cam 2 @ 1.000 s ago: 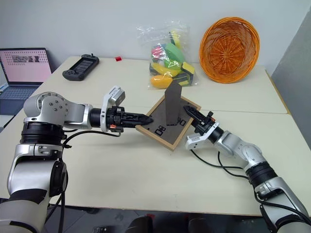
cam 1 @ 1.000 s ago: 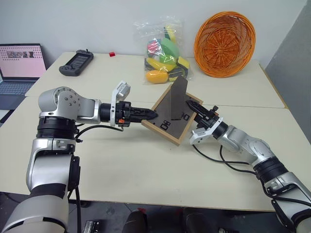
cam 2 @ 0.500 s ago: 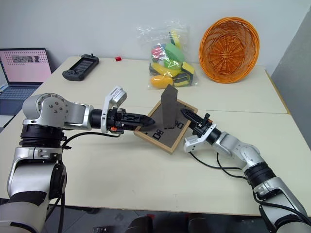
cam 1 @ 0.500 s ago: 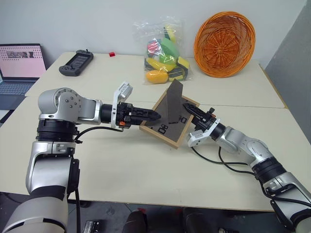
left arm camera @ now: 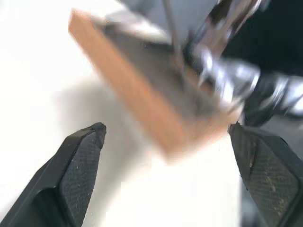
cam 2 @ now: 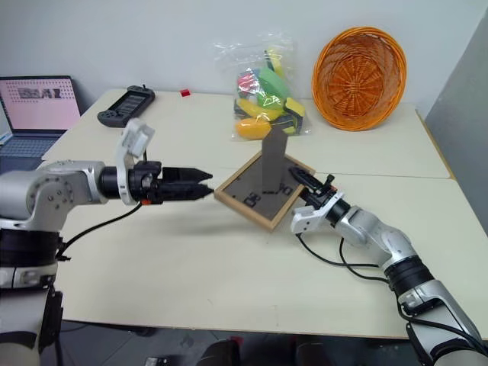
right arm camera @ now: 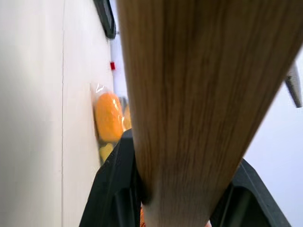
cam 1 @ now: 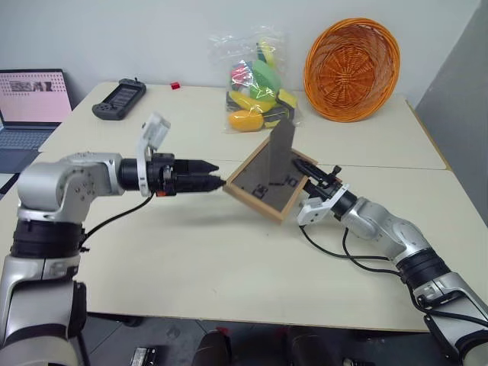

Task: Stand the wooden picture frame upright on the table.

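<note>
Next, my right gripper turns the wooden picture frame upright, with the stand behind, before it sets the frame down, because the fold-out stand is sticking up from the frame's dark back board.
The wooden picture frame hangs tilted just over the table, dark back board up. Its fold-out stand sticks up from the back. My right gripper is shut on the frame's right edge; in the right wrist view the light wood edge runs between its black fingers. My left gripper is open, level with the frame's left corner and a short gap away from it. The left wrist view shows the frame beyond the spread fingertips.
On the farther table lie a clear bag of coloured toys, a tipped orange basket, a black controller and a small red piece. A laptop stands at far left.
My left gripper has opened, let go of the frame's left corner and drawn back to the left, with its wrist rolled. The right gripper still holds the frame.
</note>
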Tool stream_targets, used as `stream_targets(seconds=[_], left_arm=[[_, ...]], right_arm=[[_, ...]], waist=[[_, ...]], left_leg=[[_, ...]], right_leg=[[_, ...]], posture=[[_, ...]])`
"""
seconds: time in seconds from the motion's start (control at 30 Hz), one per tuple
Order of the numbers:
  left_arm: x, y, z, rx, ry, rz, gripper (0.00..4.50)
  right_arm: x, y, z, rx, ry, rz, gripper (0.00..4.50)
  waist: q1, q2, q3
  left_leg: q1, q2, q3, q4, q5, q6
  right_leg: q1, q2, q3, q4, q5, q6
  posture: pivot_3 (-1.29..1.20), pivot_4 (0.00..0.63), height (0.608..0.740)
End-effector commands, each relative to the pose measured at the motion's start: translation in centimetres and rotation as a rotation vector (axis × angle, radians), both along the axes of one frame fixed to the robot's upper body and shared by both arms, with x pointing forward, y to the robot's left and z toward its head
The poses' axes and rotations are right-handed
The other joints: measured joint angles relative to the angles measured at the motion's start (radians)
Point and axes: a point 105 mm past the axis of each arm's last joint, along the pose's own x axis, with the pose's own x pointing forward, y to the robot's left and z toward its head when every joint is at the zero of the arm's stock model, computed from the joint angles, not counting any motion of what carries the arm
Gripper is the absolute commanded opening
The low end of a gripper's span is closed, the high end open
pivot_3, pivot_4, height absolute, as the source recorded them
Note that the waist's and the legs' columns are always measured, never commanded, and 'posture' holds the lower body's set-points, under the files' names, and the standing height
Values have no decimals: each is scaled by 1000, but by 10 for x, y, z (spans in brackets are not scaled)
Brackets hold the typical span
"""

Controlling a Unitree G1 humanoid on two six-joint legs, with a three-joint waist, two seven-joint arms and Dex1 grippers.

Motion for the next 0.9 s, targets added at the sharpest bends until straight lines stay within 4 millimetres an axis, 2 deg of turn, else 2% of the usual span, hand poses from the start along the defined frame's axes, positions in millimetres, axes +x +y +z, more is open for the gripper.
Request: stream_targets(seconds=[0.03,0.17,0.27,0.4,0.5,0.53,0.6,0.7,0.77,0.9], left_arm=[[-27,-9,16,54,-150,-119,4414],[-41,-14,13,94,-217,-131,4414],[-45,-18,13,91,-230,-131,4414],[-45,-19,13,92,-246,-110,4414],[-44,-18,12,93,-248,-102,4414],[-44,-18,12,92,-249,-100,4414],[-42,-20,14,73,-241,-97,4414],[-40,-21,15,66,-242,-96,4414],[-39,-22,16,64,-248,-98,4414],[-39,-22,17,61,-249,-102,4414]], right_arm=[[9,-14,25,175,73,-51,1297],[22,-24,26,343,261,-98,1297],[29,-23,26,496,437,-92,1297],[24,-5,27,686,700,14,1297],[9,17,31,778,891,149,1297],[4,22,33,786,928,179,1297],[-22,48,33,782,1125,364,1297],[-47,62,22,691,1313,520,1297],[-53,61,13,634,1371,571,1297],[-48,60,1,592,1379,560,1297]], waist=[[1,0,0],[0,0,0],[0,0,0],[-2,0,0],[-2,0,0],[-1,0,0],[1,0,0],[2,0,0],[2,0,0],[2,0,0]], left_leg=[[0,0,0,0,0,0],[0,0,0,0,0,1],[0,0,-1,0,0,1],[0,1,-1,0,0,1],[0,1,-2,0,0,1],[0,1,-2,0,0,1],[0,1,-3,0,0,1],[0,1,-3,-1,0,1],[0,1,-3,-1,0,1],[0,1,-3,0,0,1]], right_leg=[[0,0,0,0,0,0],[0,0,0,0,0,0],[1,0,-1,0,0,0],[0,1,-1,1,0,0],[0,1,-1,1,0,0],[0,1,-1,1,0,0],[0,2,-2,1,0,0],[1,1,-2,0,0,0],[1,2,-2,0,0,0],[1,2,-2,-1,0,0]], posture=[[0,150,740],[0,150,740],[0,150,740],[0,150,740],[0,150,740],[0,150,740],[0,150,740],[0,150,740],[0,150,740],[0,150,740]])
